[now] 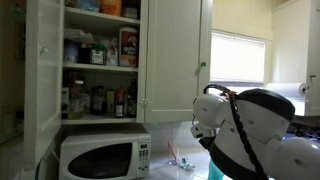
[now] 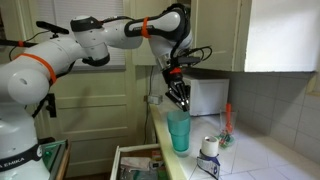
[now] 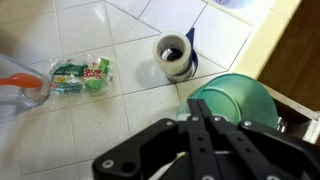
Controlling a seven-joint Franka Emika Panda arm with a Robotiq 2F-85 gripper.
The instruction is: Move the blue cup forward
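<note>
The cup's rim is in my gripper, which holds the blue cup upright (image 2: 179, 130) with clear tiles ahead (image 3: 150, 115), so I'll go on forward until it stands there before I let go.
The blue cup (image 2: 179, 131) is a teal plastic cup standing upright near the counter's front edge. In the wrist view its open rim (image 3: 238, 98) shows at the right, at my fingertips. A sliver of it shows under my arm in an exterior view (image 1: 216, 172). My gripper (image 2: 178, 99) hangs pointing down at the cup's rim, gripping it. In the wrist view the two fingers (image 3: 196, 108) lie close together and only the cup's thin rim is between them.
A white microwave (image 1: 100, 156) stands on the tiled counter, also in an exterior view (image 2: 206, 95). A round tape-like roll (image 3: 172, 55), a green packet (image 3: 80, 75) and an orange item (image 3: 20, 86) lie near the cup. An open cabinet (image 1: 100, 55) hangs above. An open drawer (image 2: 135, 162) lies below the counter edge.
</note>
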